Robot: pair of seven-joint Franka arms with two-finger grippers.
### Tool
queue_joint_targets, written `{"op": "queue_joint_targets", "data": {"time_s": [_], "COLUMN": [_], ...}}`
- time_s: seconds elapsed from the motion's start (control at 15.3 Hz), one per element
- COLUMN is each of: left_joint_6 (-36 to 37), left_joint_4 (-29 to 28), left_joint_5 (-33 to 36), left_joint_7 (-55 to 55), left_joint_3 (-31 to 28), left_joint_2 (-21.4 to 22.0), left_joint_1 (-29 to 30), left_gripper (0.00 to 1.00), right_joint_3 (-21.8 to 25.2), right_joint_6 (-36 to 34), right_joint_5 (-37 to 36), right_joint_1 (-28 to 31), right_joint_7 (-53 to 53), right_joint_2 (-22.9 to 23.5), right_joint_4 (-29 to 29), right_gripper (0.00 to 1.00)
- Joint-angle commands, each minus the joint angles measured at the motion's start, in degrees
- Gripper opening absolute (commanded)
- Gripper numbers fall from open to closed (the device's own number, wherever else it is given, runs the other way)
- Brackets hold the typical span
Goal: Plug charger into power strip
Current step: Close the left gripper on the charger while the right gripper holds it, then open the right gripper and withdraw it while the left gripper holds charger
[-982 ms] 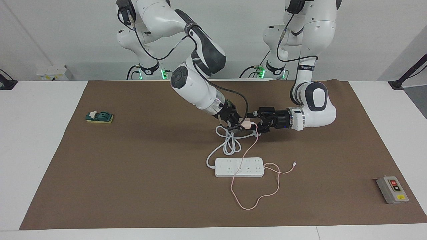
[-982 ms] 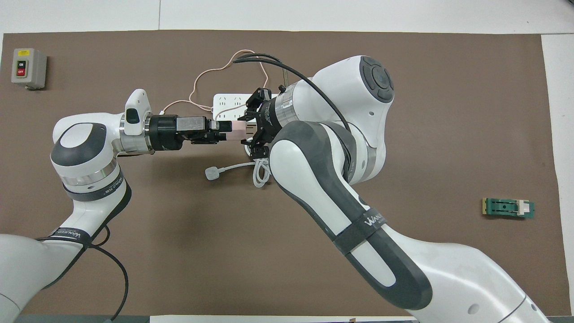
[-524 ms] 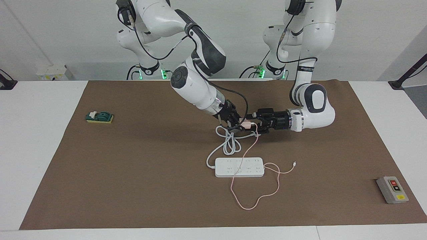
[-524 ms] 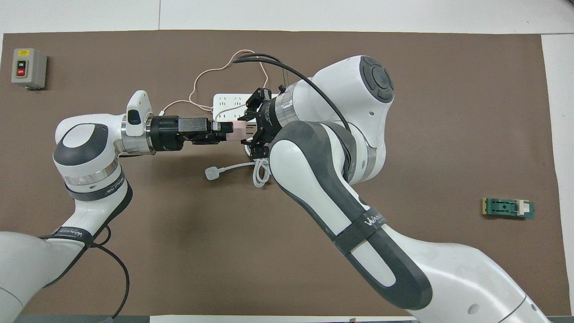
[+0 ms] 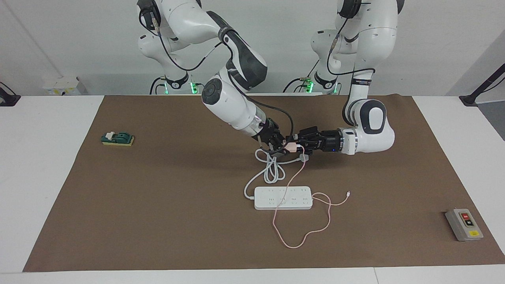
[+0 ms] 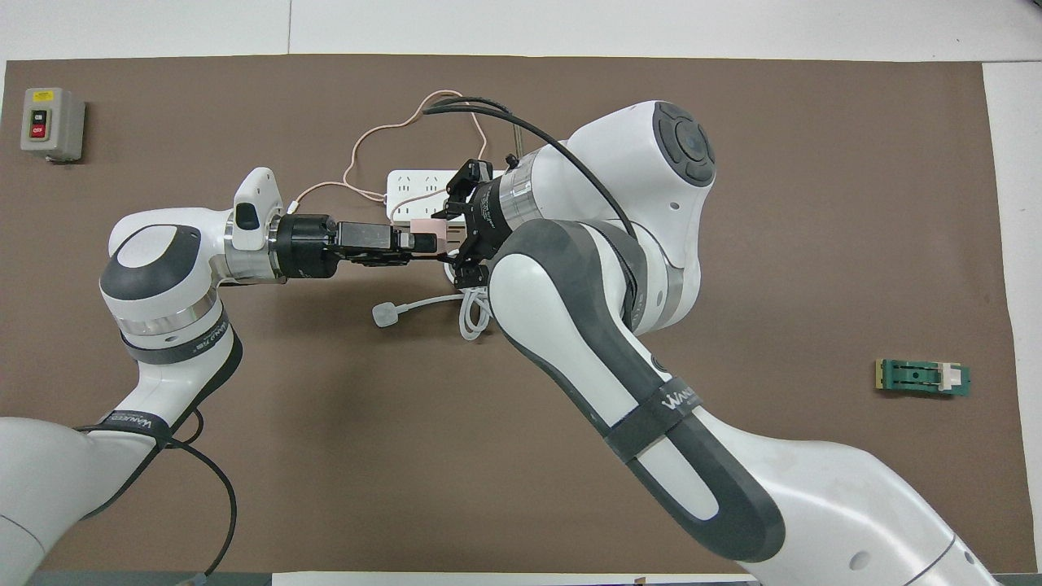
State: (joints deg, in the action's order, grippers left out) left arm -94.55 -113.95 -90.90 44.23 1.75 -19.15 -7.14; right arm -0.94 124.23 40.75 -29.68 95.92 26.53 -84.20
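The pink cable loops slack (image 6: 354,155) on the mat, so its small white connector (image 6: 293,207) will stay put when I carry the charger to the power strip.
The pale-pink charger (image 5: 291,147) (image 6: 425,229) hangs in the air over the power strip's coiled white cord (image 5: 272,171). My right gripper (image 5: 281,146) (image 6: 453,236) is shut on it. My left gripper (image 5: 298,145) (image 6: 422,242) is open, level with it, its fingers at the charger's free end. The thin pink cable (image 5: 303,236) (image 6: 383,130) drops across the white power strip (image 5: 283,198) (image 6: 411,185), loops on the mat and ends in a small white connector (image 5: 348,193). The strip lies flat, farther from the robots than both grippers.
A white three-pin plug (image 6: 384,314) on a thick cord lies under the left gripper. A grey button box (image 5: 464,224) (image 6: 52,124) sits at the left arm's end. A green block (image 5: 117,138) (image 6: 923,377) sits at the right arm's end.
My left gripper has moved in toward the right gripper and turned at the wrist, reaching the charger's free end. The right gripper and the charger have stayed in place.
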Motion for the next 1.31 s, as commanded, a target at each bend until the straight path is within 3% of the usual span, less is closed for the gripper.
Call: {"op": "queue_joint_targets", "data": {"time_s": [0.0, 0.13, 0.2, 0.39, 0.59, 0.79, 0.98, 1.11, 1.24], "left_joint_6": [1.56, 1.13, 0.95, 0.78, -1.93, -3.27, -6.33, -12.29, -20.63], "left_joint_4": [-0.83, -0.83, -0.83, 1.09, 5.13, 9.87, 16.81, 21.3, 22.28], "left_joint_5": [-1.03, -1.03, -0.86, 0.37, 6.5, 12.83, 22.93, 32.32, 40.15], "left_joint_7": [1.38, 1.38, 1.38, 0.86, -0.8, -4.48, -5.83, -5.91, -5.83], "left_joint_3": [-0.52, -0.61, -0.7, -0.79, -0.96, -1.05, -1.14, -1.05, -1.14], "left_joint_2": [0.25, 0.25, 0.25, -0.01, -1.5, -2.99, -6.15, -8.18, -8.62], "left_joint_1": [-0.07, -0.07, 0.02, 0.54, 3.09, 5.72, 6.52, 6.35, 3.73], "left_gripper": [0.02, 0.01, 0.01, 0.03, 0.03, 0.12, 0.12, 0.14, 0.19], "right_joint_3": [-0.2, -0.2, -0.12, 0.06, 0.76, 0.76, 0.94, 0.94, 0.94], "right_joint_6": [-0.13, -0.22, 0.04, -0.31, -0.83, -3.55, -4.96, -6.89, -10.31], "right_joint_5": [-0.14, -0.06, -0.58, -0.58, -0.15, -0.76, -1.81, -3.56, -5.84], "right_joint_1": [0.42, 0.59, 0.33, 0.86, 2.34, 6.99, 10.6, 13.15, 15.96], "right_joint_7": [1.11, 1.2, 1.81, 1.99, 1.99, 1.73, -1.68, -4.15, -7.74], "right_joint_2": [0.54, 0.54, 0.54, 0.62, 0.62, -0.34, -2.18, -3.59, -5.08], "right_joint_4": [0.88, 0.88, 0.88, 1.15, 1.23, 1.93, 1.94, 1.85, 1.76], "right_gripper": [0.0, 0.0, 0.99, 1.0, 1.0, 1.0, 1.0, 1.0, 1.0]}}
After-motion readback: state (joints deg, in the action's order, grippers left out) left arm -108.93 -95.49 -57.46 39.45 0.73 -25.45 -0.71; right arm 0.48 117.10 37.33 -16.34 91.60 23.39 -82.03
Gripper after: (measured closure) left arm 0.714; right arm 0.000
